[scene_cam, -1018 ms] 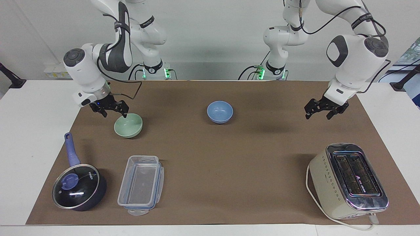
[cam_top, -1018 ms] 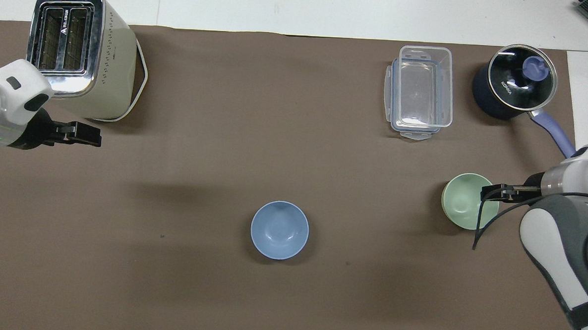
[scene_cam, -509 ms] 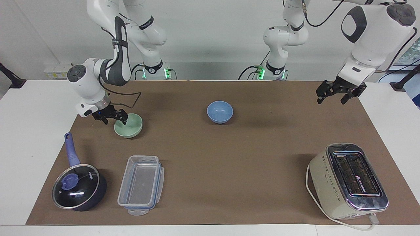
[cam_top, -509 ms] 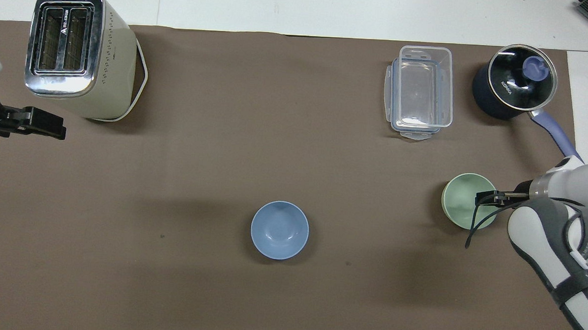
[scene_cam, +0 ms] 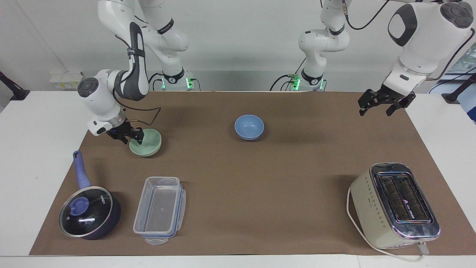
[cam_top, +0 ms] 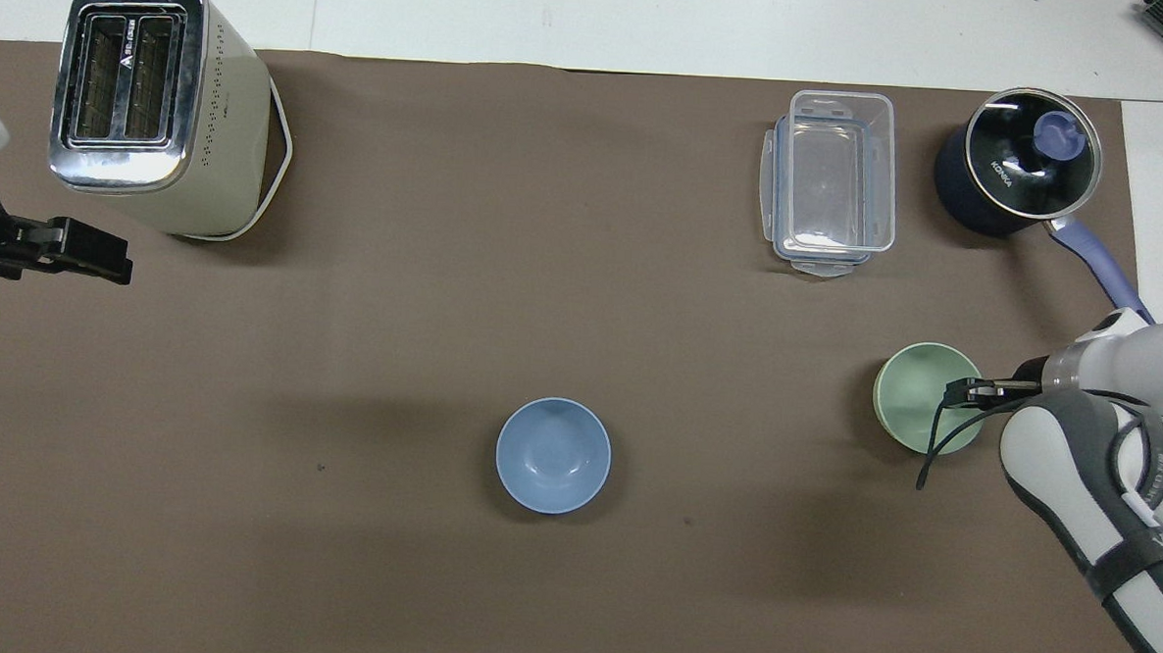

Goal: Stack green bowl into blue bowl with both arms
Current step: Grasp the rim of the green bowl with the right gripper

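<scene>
My gripper will lower the green bowl (cam_top: 923, 396) in, and that bowl will then hide the blue bowl (cam_top: 553, 456) from above, because the bowls' round rims look equally wide.
The green bowl (scene_cam: 147, 143) sits upright on the brown mat toward the right arm's end of the table; it also shows in the overhead view (cam_top: 917, 397). My right gripper (scene_cam: 132, 138) is down at the bowl's rim, on the side toward that end, closing, with one finger over the inside and one outside; it also shows in the overhead view (cam_top: 967, 389). The blue bowl (scene_cam: 249, 127) stands empty mid-table, nearer to the robots than the green bowl. My left gripper (scene_cam: 383, 105) is open and empty, raised over the mat's corner at the left arm's end.
A dark lidded saucepan (scene_cam: 89, 212) with a blue handle and a clear plastic container (scene_cam: 160, 210) lie farther from the robots than the green bowl. A cream toaster (scene_cam: 396, 206) stands at the left arm's end, with its cord beside it.
My right gripper came down from just above the green bowl to its rim. My left arm lifted and drew back toward the mat's corner. Both bowls stayed put.
</scene>
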Tool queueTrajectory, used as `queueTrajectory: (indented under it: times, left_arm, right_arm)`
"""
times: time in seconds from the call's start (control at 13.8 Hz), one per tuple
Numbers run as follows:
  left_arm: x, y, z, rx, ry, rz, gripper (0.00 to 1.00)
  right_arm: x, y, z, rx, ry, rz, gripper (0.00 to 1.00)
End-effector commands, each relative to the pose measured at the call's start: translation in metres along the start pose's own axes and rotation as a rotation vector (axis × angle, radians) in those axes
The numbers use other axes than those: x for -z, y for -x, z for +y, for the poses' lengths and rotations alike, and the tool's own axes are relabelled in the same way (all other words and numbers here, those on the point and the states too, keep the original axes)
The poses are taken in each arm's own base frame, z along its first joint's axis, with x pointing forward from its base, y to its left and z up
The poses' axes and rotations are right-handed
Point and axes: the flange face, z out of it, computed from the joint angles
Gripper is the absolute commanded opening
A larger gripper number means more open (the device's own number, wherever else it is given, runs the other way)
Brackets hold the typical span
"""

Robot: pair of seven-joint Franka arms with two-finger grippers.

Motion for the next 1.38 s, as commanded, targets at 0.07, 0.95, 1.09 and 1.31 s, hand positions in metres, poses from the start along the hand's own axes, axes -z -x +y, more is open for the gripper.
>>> queueTrajectory:
  times: [0.07, 0.95, 1.09, 1.31]
  left_arm:
    - [0.003, 0.002, -0.003, 0.003, -0.019, -0.005, 1.00]
    - [0.004, 0.003, -0.003, 0.005, -0.019, -0.005, 1.00]
    - [0.004, 0.003, -0.003, 0.005, -0.019, -0.005, 1.00]
    - [0.004, 0.003, -0.003, 0.005, -0.019, -0.005, 1.00]
  right_arm:
    - [0.006, 0.000, 0.001, 0.009, -0.021, 0.008, 0.00]
    - [0.090, 0.018, -0.125, 0.058, -0.105, -0.035, 0.00]
    - [0.093, 0.026, -0.168, 0.062, -0.101, -0.037, 0.00]
    - [0.094, 0.043, -0.235, 0.026, -0.106, -0.046, 0.00]
